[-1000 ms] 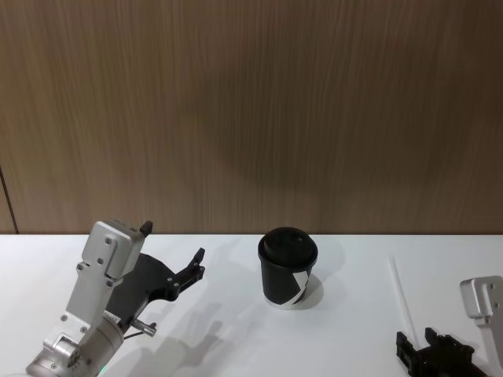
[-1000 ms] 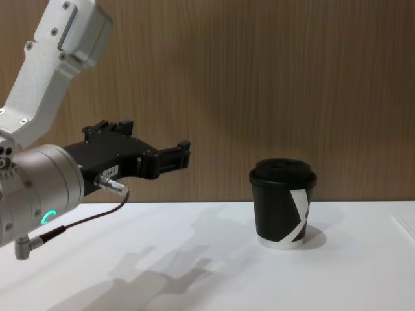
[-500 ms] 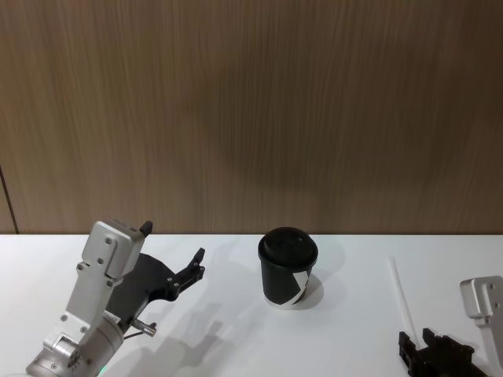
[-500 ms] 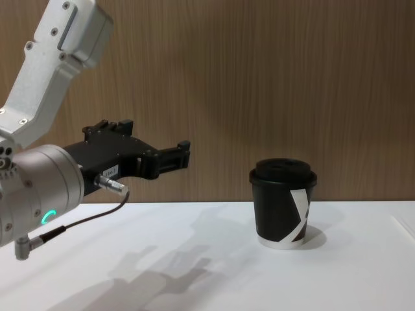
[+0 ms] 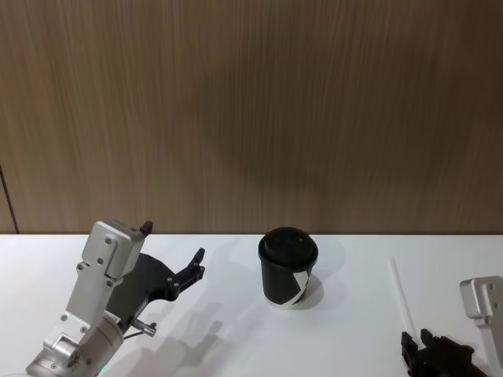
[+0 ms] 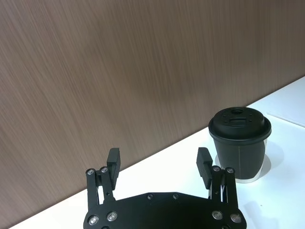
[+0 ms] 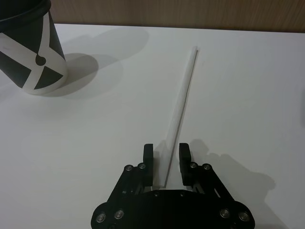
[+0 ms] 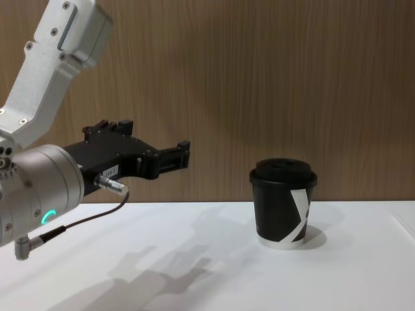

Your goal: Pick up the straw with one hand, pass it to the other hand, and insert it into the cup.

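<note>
The straw (image 5: 402,295) runs straight to its far end (image 5: 392,261), so it will stick out straight with hardly any sag when the robot lifts its near end.
The straw (image 5: 401,294) lies flat on the white table at the right, a thin white tube (image 7: 181,107) pointing away from me. My right gripper (image 5: 416,338) sits low at its near end, open, with one finger on each side of the straw (image 7: 166,151) and a gap to each finger. The black cup (image 5: 288,267) with its domed lid stands upright mid-table (image 8: 283,204), left of the straw (image 7: 31,52). My left gripper (image 5: 174,242) hovers open and empty above the table's left side (image 8: 155,139), facing the cup (image 6: 239,143).
A brown wood-panel wall (image 5: 251,118) runs close behind the white table (image 5: 236,338). The left arm's silver wrist (image 8: 39,194) with a green ring and a dark cable fills the near left.
The right gripper has closed slightly at the straw's near end. The left arm, cup and straw have not moved.
</note>
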